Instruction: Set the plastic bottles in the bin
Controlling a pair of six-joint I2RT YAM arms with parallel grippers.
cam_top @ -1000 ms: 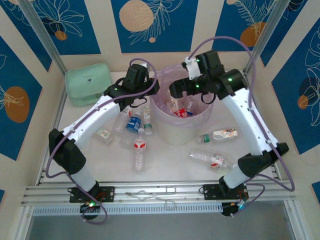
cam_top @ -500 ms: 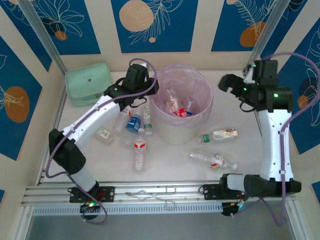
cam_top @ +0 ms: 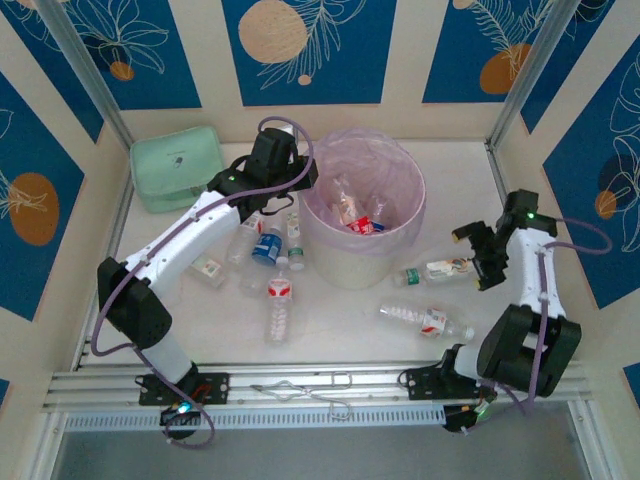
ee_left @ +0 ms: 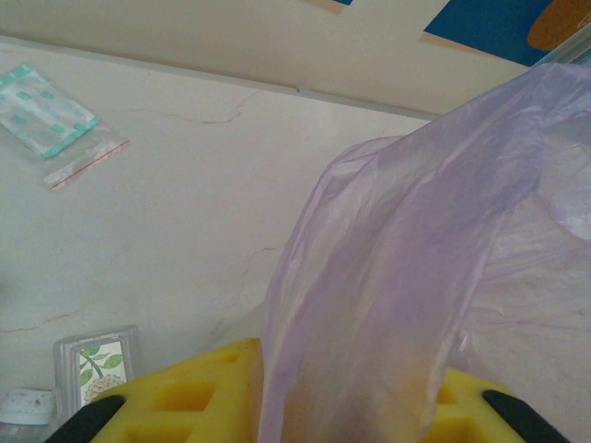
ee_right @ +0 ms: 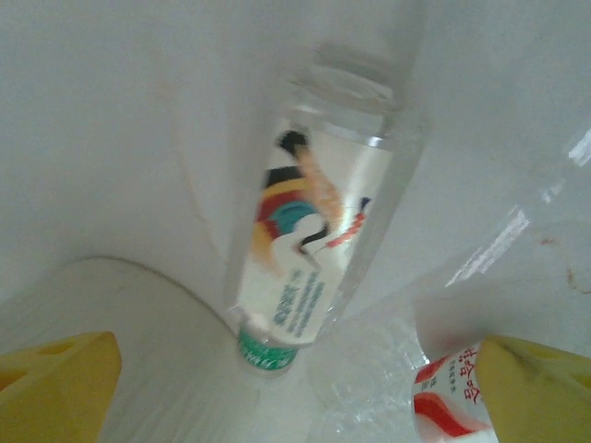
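Observation:
My right gripper's fingers are open across the white-labelled bottle's width. I should keep lowering them to its bottom end until they close around it.
The bin is a round white bucket lined with a pink bag. Two or three plastic bottles lie inside it. My left gripper is shut on the bag's left rim. In the left wrist view the bag runs down between the yellow fingers. My right gripper is open, low over the table, at a white-labelled bottle. In the right wrist view that bottle lies between the spread fingers, its green cap towards the bin.
More bottles lie left of the bin and in front of it. A red-labelled bottle lies by my right finger. A mint-green plastic tub sits at the back left, a small box beside the left arm.
My right arm has swung from over the bin out to the right and down to the table beside the white-labelled bottle. The left arm has stayed in place.

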